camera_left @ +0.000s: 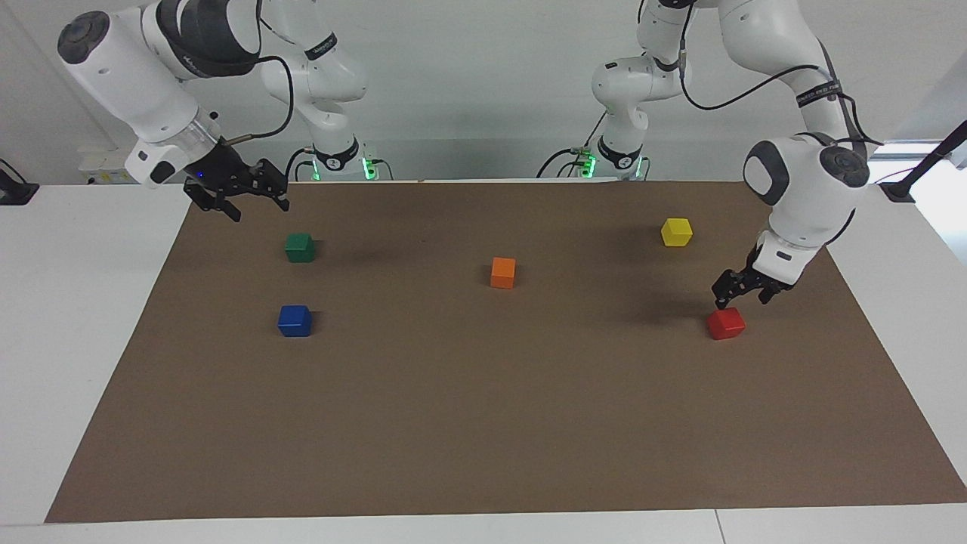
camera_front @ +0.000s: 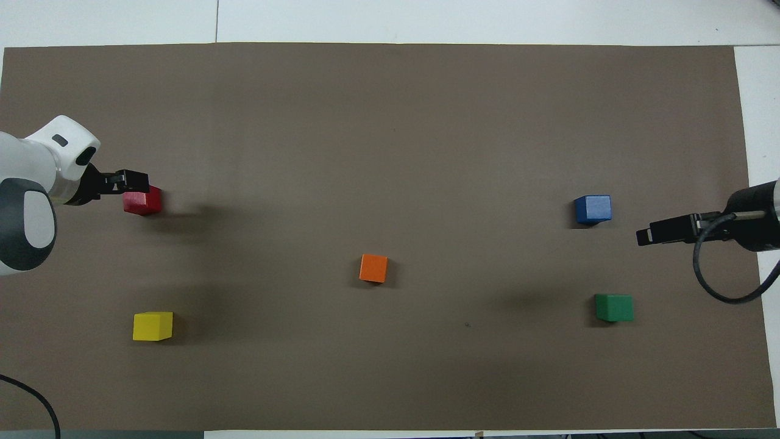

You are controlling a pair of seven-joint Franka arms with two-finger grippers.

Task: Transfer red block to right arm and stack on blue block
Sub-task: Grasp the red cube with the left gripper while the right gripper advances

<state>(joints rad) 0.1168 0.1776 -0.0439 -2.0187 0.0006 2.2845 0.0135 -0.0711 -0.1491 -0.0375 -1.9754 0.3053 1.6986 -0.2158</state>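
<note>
The red block has clear mat around it and the left gripper's open fingers just above it. The left gripper should go on going down until the block has a finger on either side, then close.
The red block sits on the brown mat toward the left arm's end of the table. My left gripper is open and hangs just above the red block, over its edge farther from the robots, not around it. The blue block sits toward the right arm's end. My right gripper, with its blue light on, is open and empty. It is raised over the mat's edge near the blue block.
A green block lies nearer the robots than the blue block. An orange block sits mid-mat. A yellow block lies nearer the robots than the red block. The brown mat covers the white table.
</note>
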